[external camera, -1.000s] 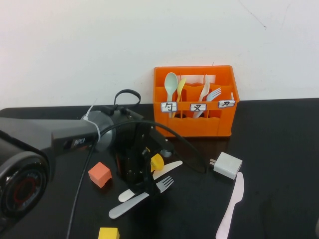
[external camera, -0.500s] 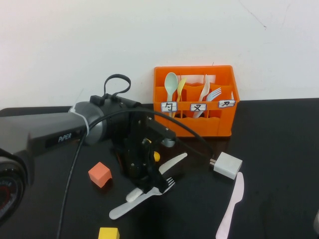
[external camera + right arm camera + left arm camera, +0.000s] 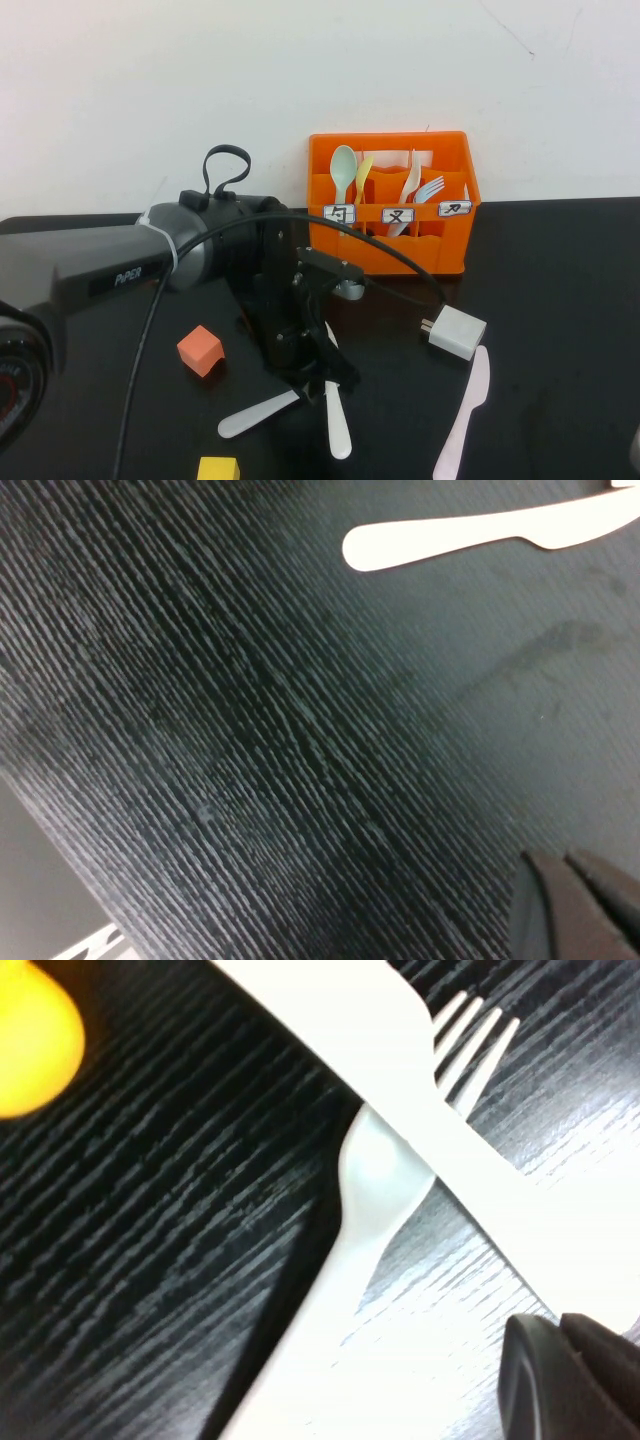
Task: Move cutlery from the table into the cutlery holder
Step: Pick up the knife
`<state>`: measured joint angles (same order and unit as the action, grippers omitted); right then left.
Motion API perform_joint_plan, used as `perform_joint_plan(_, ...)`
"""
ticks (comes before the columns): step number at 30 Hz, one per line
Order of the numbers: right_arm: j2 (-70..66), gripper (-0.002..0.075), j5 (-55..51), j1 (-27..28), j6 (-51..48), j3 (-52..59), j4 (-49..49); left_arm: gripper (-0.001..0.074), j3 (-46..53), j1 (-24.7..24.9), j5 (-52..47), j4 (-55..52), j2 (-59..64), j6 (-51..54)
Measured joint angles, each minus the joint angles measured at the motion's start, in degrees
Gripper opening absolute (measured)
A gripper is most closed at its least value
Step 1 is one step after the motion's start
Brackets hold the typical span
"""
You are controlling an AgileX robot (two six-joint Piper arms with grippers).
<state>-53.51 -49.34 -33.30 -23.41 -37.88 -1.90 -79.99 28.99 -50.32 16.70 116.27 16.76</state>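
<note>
My left gripper's fingers have the white knife slanting across them and over the white fork, so I should open and turn them to straddle the knife's handle (image 3: pixel 336 410).
The orange cutlery holder (image 3: pixel 392 245) stands at the back with spoons and forks in it. My left gripper (image 3: pixel 322 378) points down at the table's middle. In the left wrist view it (image 3: pixel 562 1325) is shut and empty beside the end of a white knife (image 3: pixel 400 1070), which crosses over a white fork (image 3: pixel 375 1190). In the high view the knife (image 3: pixel 337 425) points toward the front edge and the fork's handle (image 3: pixel 258 412) sticks out to the left. A pink knife (image 3: pixel 465 410) lies at the right, also in the right wrist view (image 3: pixel 480 530). My right gripper (image 3: pixel 585 895) is shut, high over bare table.
A white charger plug (image 3: pixel 455 332) lies between the holder and the pink knife. An orange cube (image 3: pixel 200 350) and a yellow cube (image 3: pixel 218 468) sit at the left front. A yellow object (image 3: pixel 30 1040) lies by the fork. The left arm's cable (image 3: pixel 390 265) loops before the holder.
My left gripper has moved right and up over the cutlery. The white knife has swung from pointing up-right to pointing toward the front edge. The yellow object is now hidden in the high view.
</note>
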Motion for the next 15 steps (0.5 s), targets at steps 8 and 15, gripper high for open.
perform_joint_plan(8, 0.0, -0.0002, -0.36, 0.0, 0.13, 0.0, 0.0, -0.0001, 0.0, 0.0, 1.88, 5.59, 0.0, -2.88)
perform_joint_plan(15, 0.0, -0.0002, -0.44, 0.0, 0.92, 0.0, 0.0, 0.002, 0.0, 0.0, 1.99, 9.3, 0.57, -13.69)
